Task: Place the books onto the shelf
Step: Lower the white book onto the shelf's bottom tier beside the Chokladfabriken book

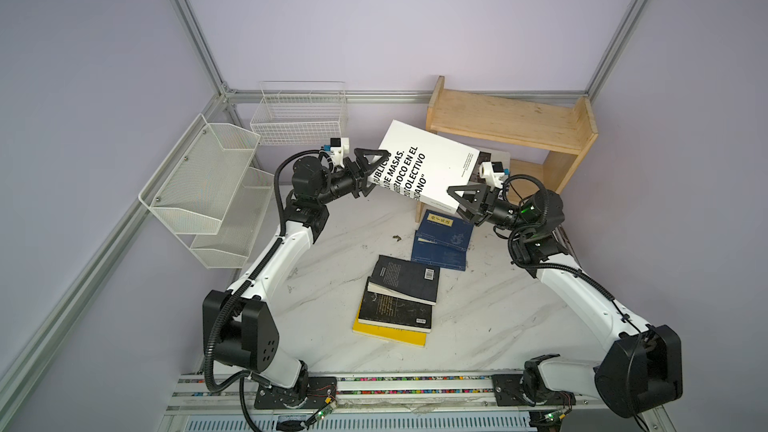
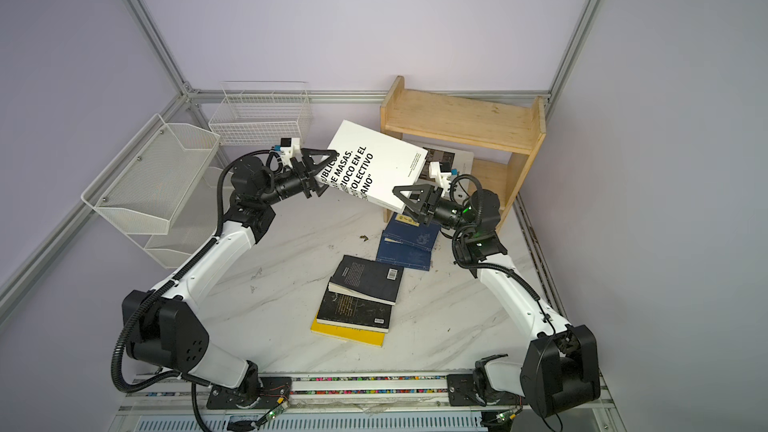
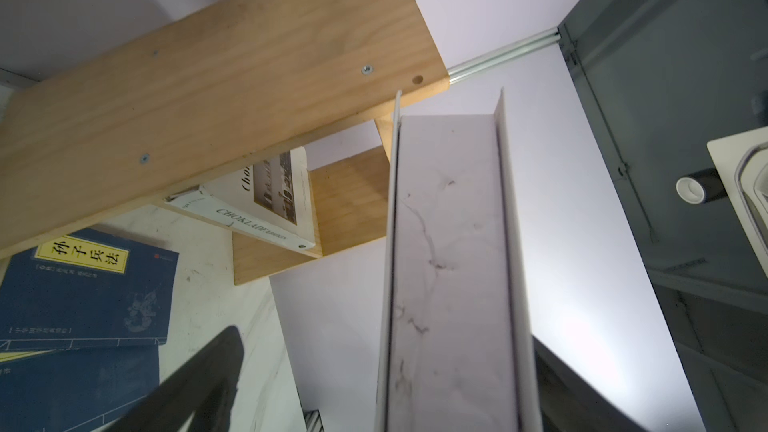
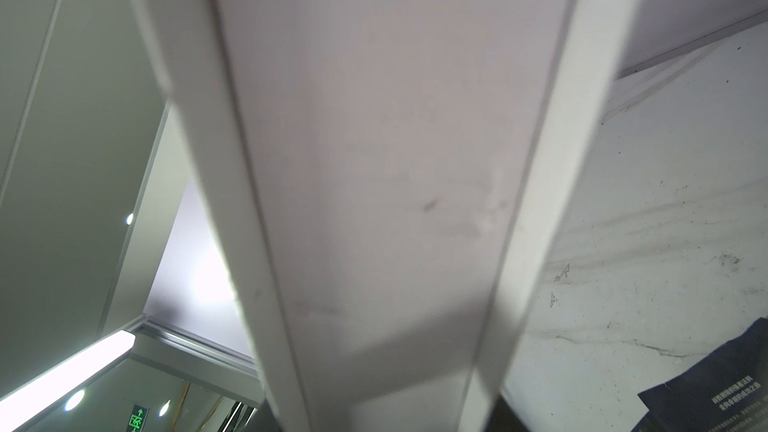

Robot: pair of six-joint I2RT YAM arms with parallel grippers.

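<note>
My two grippers should move the large white book in front of the lower level before my left gripper opens, because the book hangs across the shelf's side panel.
A large white book with black lettering hangs tilted in the air in front of the wooden shelf. My right gripper is shut on its lower right corner. My left gripper stands open around the book's left edge. The left wrist view shows a clear gap between one finger and the book's page edge. Another white book lies on the shelf's lower tier. Two navy books, two black books and a yellow book lie on the table.
A white mesh tiered rack stands at the left and a white wire basket at the back. A small scrap lies on the marble tabletop. The shelf's side panel is close beside the held book.
</note>
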